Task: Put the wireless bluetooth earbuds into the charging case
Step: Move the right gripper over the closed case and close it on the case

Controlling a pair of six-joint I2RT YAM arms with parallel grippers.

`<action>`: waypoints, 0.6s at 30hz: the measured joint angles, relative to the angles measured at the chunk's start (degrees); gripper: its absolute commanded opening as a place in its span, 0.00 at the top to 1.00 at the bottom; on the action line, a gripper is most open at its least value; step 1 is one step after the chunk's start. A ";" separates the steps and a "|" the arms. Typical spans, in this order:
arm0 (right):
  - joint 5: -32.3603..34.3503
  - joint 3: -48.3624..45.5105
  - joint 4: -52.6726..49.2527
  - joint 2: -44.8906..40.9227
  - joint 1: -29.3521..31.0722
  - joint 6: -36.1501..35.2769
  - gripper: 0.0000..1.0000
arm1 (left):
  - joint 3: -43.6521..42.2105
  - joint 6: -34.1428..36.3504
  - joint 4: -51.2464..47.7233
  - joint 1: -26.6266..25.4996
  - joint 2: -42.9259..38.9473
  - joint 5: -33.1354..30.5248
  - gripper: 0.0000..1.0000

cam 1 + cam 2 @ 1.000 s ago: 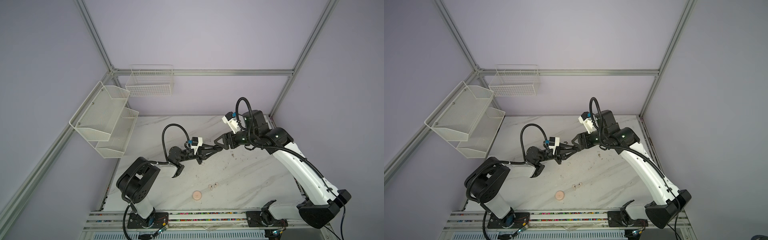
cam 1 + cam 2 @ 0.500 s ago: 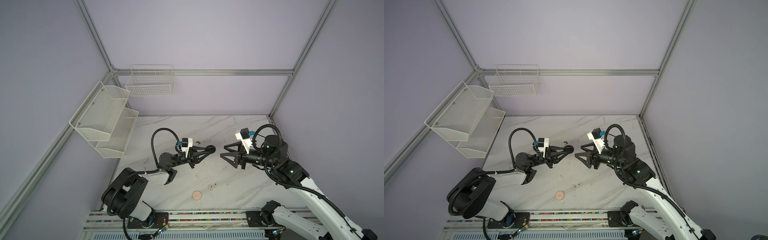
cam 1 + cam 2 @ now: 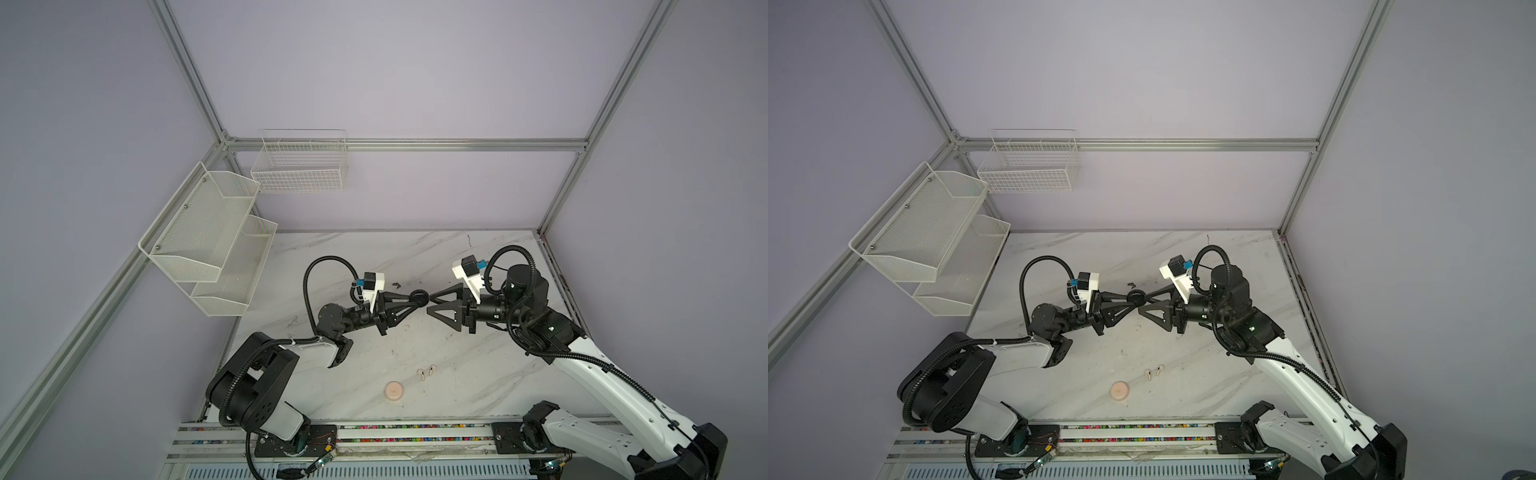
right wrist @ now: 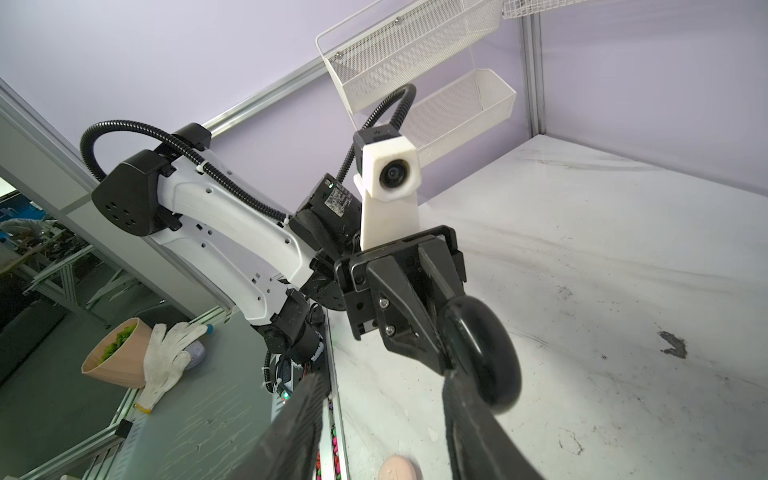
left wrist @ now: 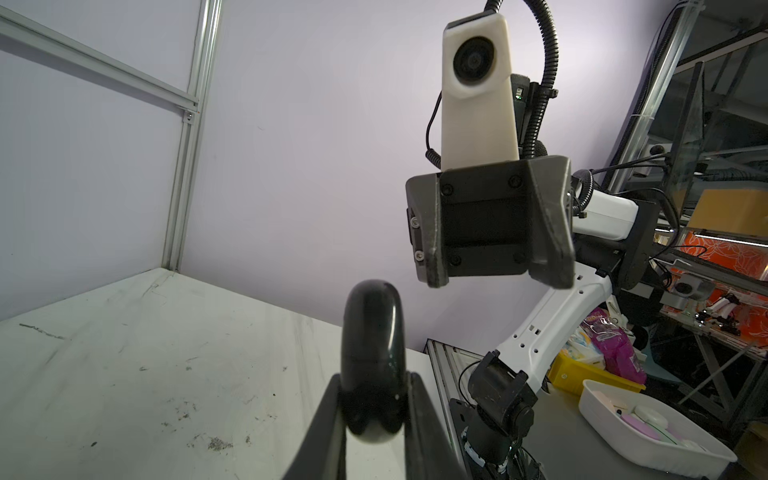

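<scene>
The black case [image 3: 418,297] is past the end of one finger of my right gripper. I should move that gripper over until its fingers are on both sides of the case's free edge [image 4: 502,390], and only then close it.
A black round charging case [image 3: 419,297] [image 3: 1136,296] hangs above the middle of the marble table, and my left gripper [image 3: 415,300] [image 5: 372,386] is shut on its edge. The case [image 5: 372,345] stands on edge between the left fingers. My right gripper [image 3: 430,304] [image 3: 1142,304] faces it from the right, open, with its tips just short of the case. In the right wrist view nothing lies between the right fingers [image 4: 299,415], and the case [image 4: 482,349] sits just past one tip. Two pale pink earbuds [image 3: 421,374] [image 3: 432,369] lie on the table near the front.
A round pink case [image 3: 394,391] [image 4: 399,467] lies closed on the table near the front rail. A small dark mark [image 3: 396,285] sits behind the grippers. White mesh shelves [image 3: 216,241] and a wire basket [image 3: 299,166] hang on the left and back walls.
The right gripper pulled back from the case, then came in again until its tips almost touch it, with its jaws narrower. The left gripper kept the black case and moved slightly left.
</scene>
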 measured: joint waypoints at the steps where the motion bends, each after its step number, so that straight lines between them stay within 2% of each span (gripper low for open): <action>1: -0.09 0.00 0.28 0.50 -0.09 -0.02 0.53 | 0.00 -0.07 0.02 0.00 0.00 0.09 1.00; 3: -0.07 0.00 0.46 1.36 -0.55 -0.02 0.52 | 0.00 -0.13 0.00 0.00 0.00 0.33 1.00; 5: 0.13 0.00 0.37 1.49 -1.33 -0.02 0.48 | 0.00 -0.15 0.02 0.00 0.00 0.55 1.00; 7: 0.57 -0.02 0.39 0.81 -2.10 -0.17 0.34 | 0.00 -0.15 0.00 0.00 0.00 0.81 1.00; 9: 1.01 -0.20 0.68 -0.04 -2.47 -0.42 0.28 | 0.00 -0.17 0.00 0.00 0.00 1.11 1.00; 11: 1.14 -0.35 0.98 -0.37 -2.67 -0.37 0.28 | 0.00 -0.48 0.02 0.00 0.00 1.38 1.00; 18: -1.70 -0.83 2.97 4.07 -2.64 -0.13 0.40 | 0.00 -1.05 0.02 -0.02 0.00 1.86 1.00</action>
